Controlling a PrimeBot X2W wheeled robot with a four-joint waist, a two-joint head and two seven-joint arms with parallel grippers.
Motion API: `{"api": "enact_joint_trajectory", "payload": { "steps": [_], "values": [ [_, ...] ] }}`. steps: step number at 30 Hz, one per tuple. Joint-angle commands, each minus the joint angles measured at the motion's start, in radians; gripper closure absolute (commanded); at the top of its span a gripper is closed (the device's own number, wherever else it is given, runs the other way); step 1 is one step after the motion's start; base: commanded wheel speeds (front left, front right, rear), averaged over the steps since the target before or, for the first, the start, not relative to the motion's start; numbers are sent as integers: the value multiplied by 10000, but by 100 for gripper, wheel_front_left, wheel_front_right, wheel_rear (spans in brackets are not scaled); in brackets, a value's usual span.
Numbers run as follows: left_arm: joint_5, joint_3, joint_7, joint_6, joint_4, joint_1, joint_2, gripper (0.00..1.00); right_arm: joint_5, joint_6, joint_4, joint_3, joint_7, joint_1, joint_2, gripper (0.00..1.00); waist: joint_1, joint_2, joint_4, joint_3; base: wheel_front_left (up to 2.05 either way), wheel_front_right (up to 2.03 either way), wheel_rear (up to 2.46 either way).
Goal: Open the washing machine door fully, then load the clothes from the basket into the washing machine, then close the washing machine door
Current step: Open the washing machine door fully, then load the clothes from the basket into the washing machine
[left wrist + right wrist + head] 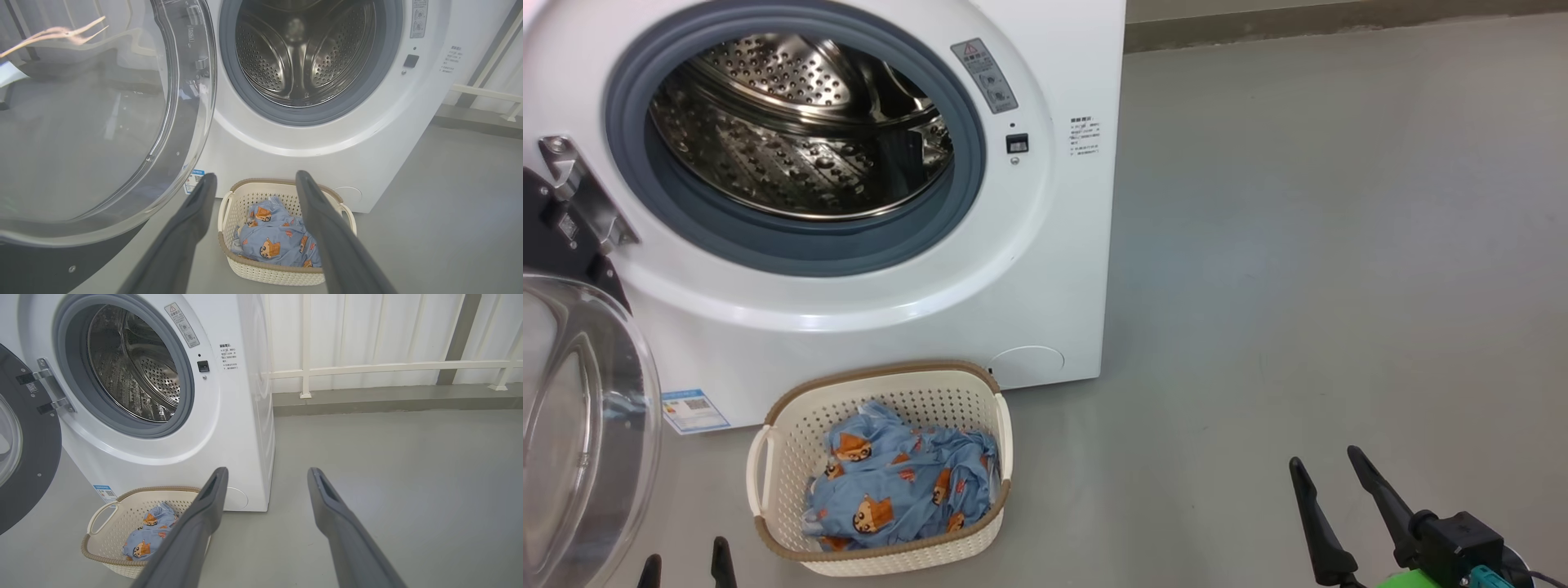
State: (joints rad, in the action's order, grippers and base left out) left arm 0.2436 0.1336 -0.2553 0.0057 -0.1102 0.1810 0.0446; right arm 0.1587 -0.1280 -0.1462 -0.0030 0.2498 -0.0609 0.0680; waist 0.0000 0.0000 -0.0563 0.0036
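Observation:
A pale edge (813,519) is sticking out from under the light blue clothes. I expect more clothes to be hidden underneath when I lift the top piece (900,478).
The white washing machine (1045,245) stands with its door (580,425) swung wide open to the left, its clear glass bowl bulging out. The steel drum (800,131) looks empty. On the floor before the machine sits the cream basket (792,457), and light blue clothes (898,490) with orange figures lie in it. My left gripper (686,565) is open at the lower left, just left of the basket. In the left wrist view, the left gripper (253,179) points at the basket (286,277) and the clothes (278,241). My right gripper (1327,465) is open at the lower right, over bare floor.
Grey floor (1298,245) stretches to the right of the machine. A white railing (388,367) and a low ledge run along the far wall. The open door (28,465) stands out into the space left of the basket (102,547).

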Motion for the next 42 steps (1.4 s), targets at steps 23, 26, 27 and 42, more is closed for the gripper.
{"api": "enact_joint_trajectory", "payload": {
  "steps": [23, 26, 27, 42],
  "values": [
    [153, 306, -64, 118, 140, -88, 57, 0, -37, -27, 254, 218, 120, 248, 16, 0, 0, 0, 354, 30, 0, 0, 0],
    [301, 289, -64, 6, 80, -85, 57, 0, -38, -27, 263, 221, 120, 241, 16, 0, 0, 0, 382, 46, 31, -31, 0],
    [304, 297, -64, -14, 79, -86, 57, 0, -39, -27, 266, 224, 120, 243, 15, 0, 0, 0, 387, 53, 58, -58, 0],
    [-262, 430, -64, 219, 152, -175, 57, 0, -1, -27, 251, 221, 120, 256, -1, 0, 0, 0, 406, 194, 128, -128, 0]
  ]
}}
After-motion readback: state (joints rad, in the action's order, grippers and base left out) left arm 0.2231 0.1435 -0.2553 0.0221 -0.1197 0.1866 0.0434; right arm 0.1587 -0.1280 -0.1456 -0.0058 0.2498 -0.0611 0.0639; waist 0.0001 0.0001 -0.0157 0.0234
